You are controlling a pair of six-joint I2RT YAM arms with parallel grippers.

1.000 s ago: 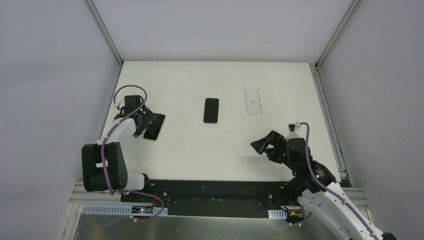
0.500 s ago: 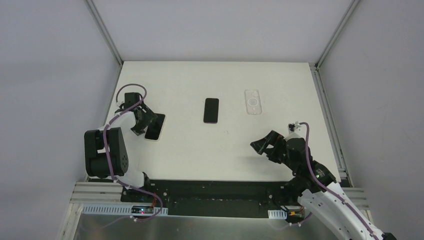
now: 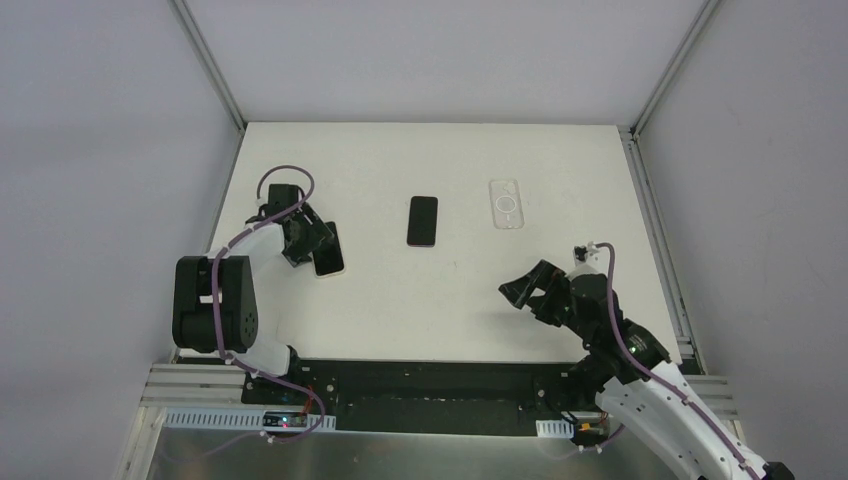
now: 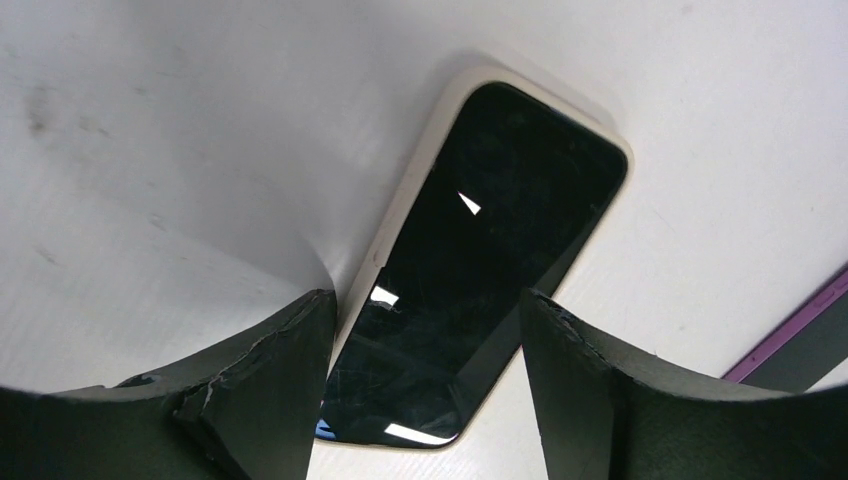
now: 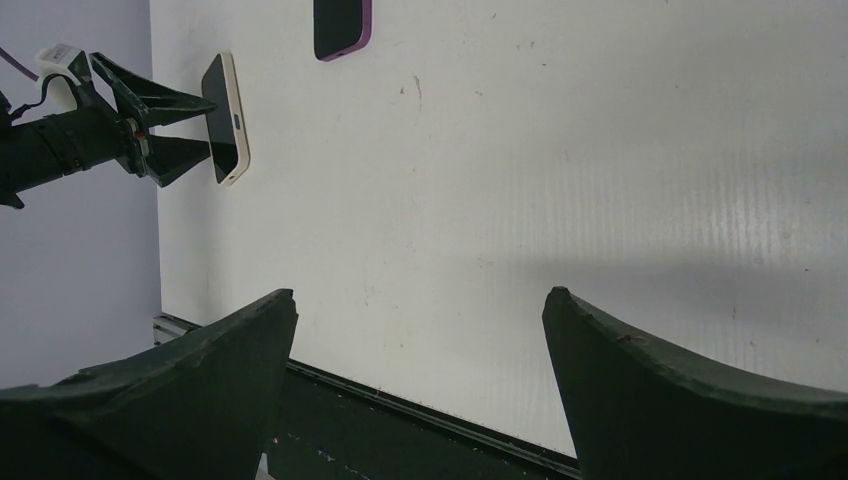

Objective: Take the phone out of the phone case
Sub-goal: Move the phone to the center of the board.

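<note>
I should keep moving toward the phone case's near corner (image 3: 343, 271) until my fingers close there, because the cream phone case's long edge (image 3: 341, 250) faces my right gripper across open table.
A black-screened phone (image 3: 330, 256) in a cream phone case (image 4: 398, 220) is at the left of the white table, with one long edge raised. My left gripper (image 3: 317, 247) straddles its near end. In the left wrist view both fingertips (image 4: 320, 310) press the case's long edges, and the phone (image 4: 500, 220) lies slanted between them. The right wrist view shows the same grip from afar, with the phone (image 5: 220, 115) between the left gripper's (image 5: 185, 128) prongs. My right gripper (image 3: 522, 283) hovers wide open at the right front with nothing between its fingers (image 5: 250, 340).
A second dark phone with a purple rim (image 3: 423, 220) lies flat mid-table and also shows in the right wrist view (image 5: 340, 25). A clear empty case (image 3: 506, 203) lies to its right. Grey walls with metal rails close in the table's left, right and back.
The left gripper swung right and turned, narrowing onto the cased phone. The phone turned with it and shifted right. The right arm stayed put.
</note>
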